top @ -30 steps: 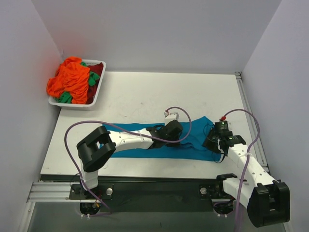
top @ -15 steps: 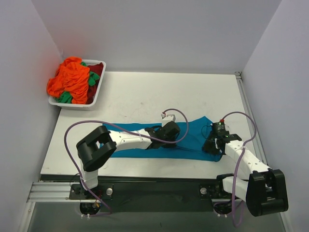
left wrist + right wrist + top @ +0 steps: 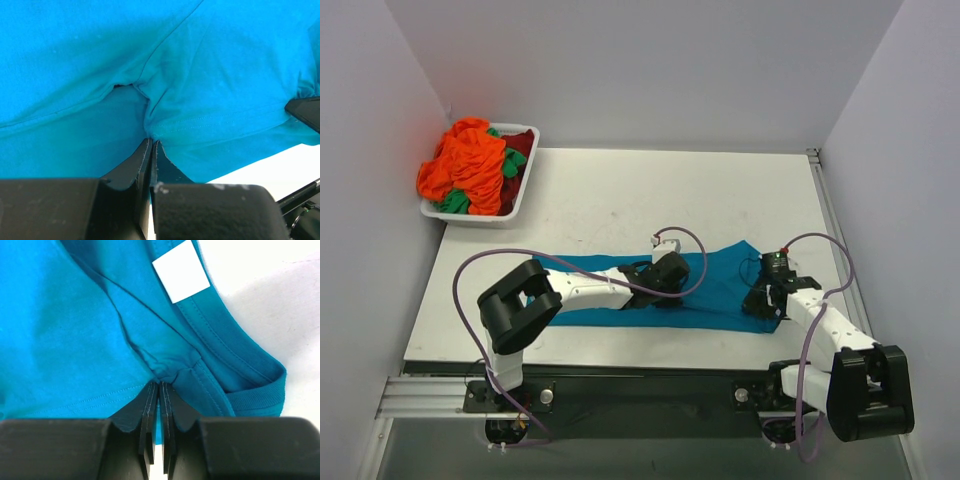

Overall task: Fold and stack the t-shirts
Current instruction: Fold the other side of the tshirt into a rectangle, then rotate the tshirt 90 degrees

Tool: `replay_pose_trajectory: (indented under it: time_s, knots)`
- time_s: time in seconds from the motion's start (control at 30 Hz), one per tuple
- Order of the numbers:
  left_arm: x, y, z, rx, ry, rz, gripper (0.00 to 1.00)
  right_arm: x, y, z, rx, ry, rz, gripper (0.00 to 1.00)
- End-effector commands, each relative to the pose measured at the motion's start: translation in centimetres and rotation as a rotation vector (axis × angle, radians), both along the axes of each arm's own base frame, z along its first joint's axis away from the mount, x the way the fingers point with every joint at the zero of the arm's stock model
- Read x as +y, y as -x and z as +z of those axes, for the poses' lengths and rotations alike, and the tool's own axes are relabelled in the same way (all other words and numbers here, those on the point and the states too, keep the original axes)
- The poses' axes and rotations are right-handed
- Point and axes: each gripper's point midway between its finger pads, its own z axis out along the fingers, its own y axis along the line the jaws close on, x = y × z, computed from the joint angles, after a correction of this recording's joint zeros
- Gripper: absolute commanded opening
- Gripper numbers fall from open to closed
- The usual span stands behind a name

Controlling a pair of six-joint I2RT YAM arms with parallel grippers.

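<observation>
The t-shirt is lying crosswise with its collar at my right gripper (image 3: 220,335), so next I turn the collar to the table's far side (image 3: 702,185) before my left gripper grabs the t-shirt's hem.
A teal-blue t-shirt (image 3: 715,290) lies as a long folded band across the near half of the table. My left gripper (image 3: 665,283) sits on its middle and is shut, pinching a fold of the teal cloth (image 3: 150,135). At the shirt's right end my right gripper (image 3: 761,301) is shut on bunched teal cloth (image 3: 172,371) beside the collar, where a white label (image 3: 181,271) shows. More t-shirts, bright orange (image 3: 465,165), green and dark red, are heaped in a tray at the back left.
The white plastic tray (image 3: 526,188) stands at the table's far left corner against the wall. Purple cables loop from both arms over the near table. Walls close in on the left, back and right.
My right gripper has closed on the shirt's right end near the collar. The left gripper has stayed shut on the middle fold, shifting slightly left.
</observation>
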Motion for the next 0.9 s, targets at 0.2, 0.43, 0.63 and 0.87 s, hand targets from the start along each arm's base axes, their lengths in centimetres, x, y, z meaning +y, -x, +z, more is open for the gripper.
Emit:
replay_pose_trajectory:
  time_s: [0.2, 0.43, 0.63, 0.87]
  knots:
    - [-0.1, -0.1, 3.2, -0.057, 0.063, -0.049, 0.41, -0.7, 0.9, 0.8, 0.021, 0.012, -0.04, 0.19]
    - [3.6, -0.5, 7.0, -0.131, 0.094, -0.06, 0.55, -0.6, -0.1, 4.4, -0.068, 0.031, -0.007, 0.36]
    - [10.9, -1.5, 4.7, -0.138, -0.087, 0.027, 0.3, 1.6, -2.2, 4.6, -0.071, 0.027, -0.003, 0.23]
    - [14.6, -1.1, 0.6, -0.083, -0.244, 0.039, 0.17, 3.3, -4.9, 1.7, -0.015, 0.002, -0.023, 0.23]
